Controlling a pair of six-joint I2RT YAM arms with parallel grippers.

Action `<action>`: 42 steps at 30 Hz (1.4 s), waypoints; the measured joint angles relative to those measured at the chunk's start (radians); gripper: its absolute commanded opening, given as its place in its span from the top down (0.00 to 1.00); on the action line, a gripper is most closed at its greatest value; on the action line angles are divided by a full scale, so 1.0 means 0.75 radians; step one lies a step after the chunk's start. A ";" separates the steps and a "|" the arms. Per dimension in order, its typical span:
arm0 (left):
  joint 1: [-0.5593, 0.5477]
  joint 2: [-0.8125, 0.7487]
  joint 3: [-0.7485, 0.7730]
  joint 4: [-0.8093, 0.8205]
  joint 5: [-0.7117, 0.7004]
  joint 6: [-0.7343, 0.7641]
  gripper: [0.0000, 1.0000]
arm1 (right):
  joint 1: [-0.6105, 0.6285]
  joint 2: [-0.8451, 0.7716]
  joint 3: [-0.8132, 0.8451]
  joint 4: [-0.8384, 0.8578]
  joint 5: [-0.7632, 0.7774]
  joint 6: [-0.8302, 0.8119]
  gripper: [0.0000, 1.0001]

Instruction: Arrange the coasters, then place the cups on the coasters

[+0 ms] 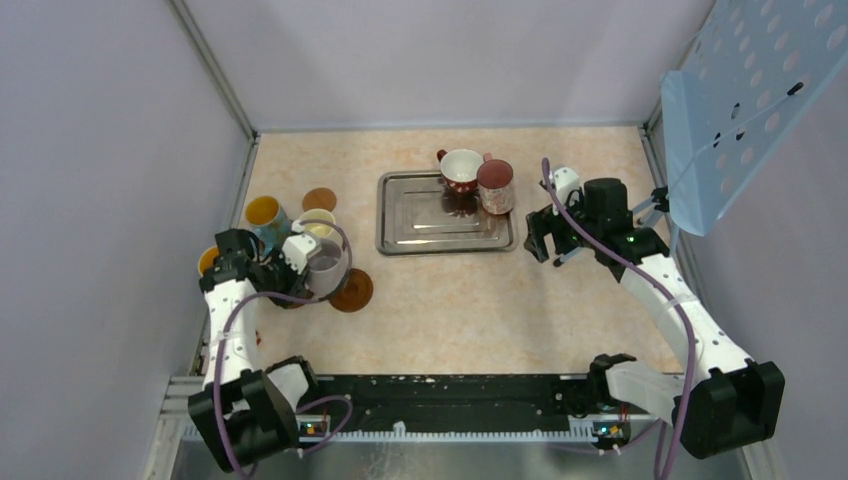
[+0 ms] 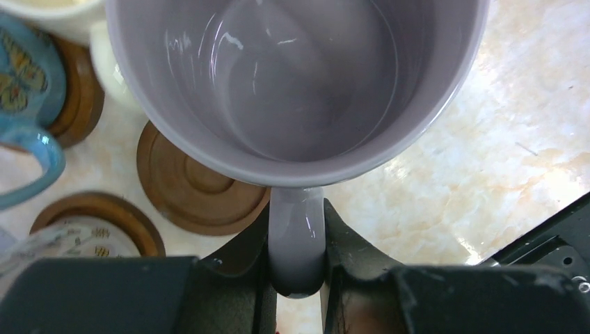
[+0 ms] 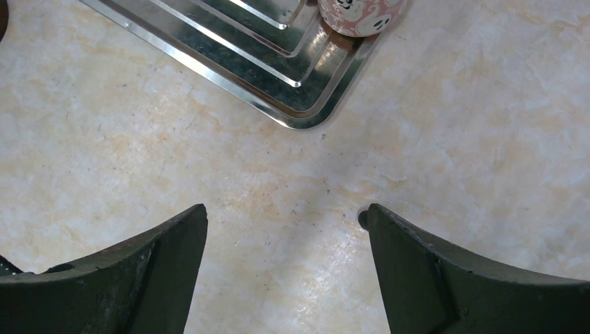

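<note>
The lilac cup [image 1: 325, 262] is hanging upright and the coaster [image 2: 198, 182] next to the patterned cup is free, so the robot's left gripper should go on carrying the lilac cup to that coaster until the cup sits flat.
My left gripper [image 2: 296, 243] [image 1: 303, 265] is shut on the handle of the lilac cup [image 2: 299, 76] [image 1: 326, 266]. That cup partly covers a brown coaster [image 2: 191, 184] [image 1: 354, 291]. The blue cup [image 2: 28, 83] [image 1: 264, 214] stands on a coaster [image 2: 80, 97]. The patterned cup [image 2: 76, 240] [image 1: 208, 260] stands on another coaster [image 2: 104, 207]. The cream cup [image 1: 316, 222] is behind the lilac one. One bare coaster [image 1: 319, 199] lies further back. A red cup [image 1: 461, 170] and a maroon-pink cup [image 1: 496, 187] [image 3: 358, 14] stand on the steel tray [image 1: 430, 235] [image 3: 264, 76]. My right gripper [image 3: 286, 223] [image 1: 550, 250] is open above bare table, right of the tray.
The left wall runs close to the left of the cluster of cups. A pale blue perforated panel [image 1: 750, 100] hangs at the back right, above the right arm. A black rail [image 1: 450, 400] crosses the table's near edge between the arm bases.
</note>
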 measured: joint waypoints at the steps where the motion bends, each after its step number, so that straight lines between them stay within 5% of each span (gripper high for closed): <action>1: 0.043 0.000 0.000 -0.012 0.004 0.032 1.00 | 0.000 0.000 0.000 0.001 -0.003 0.000 0.16; 16: 0.523 0.164 0.001 -0.035 0.060 0.388 1.00 | 0.000 -0.004 -0.025 -0.001 -0.009 0.001 0.16; 42: 0.545 0.292 -0.001 0.142 0.020 0.456 1.00 | 0.000 -0.014 -0.025 0.000 -0.007 0.008 0.16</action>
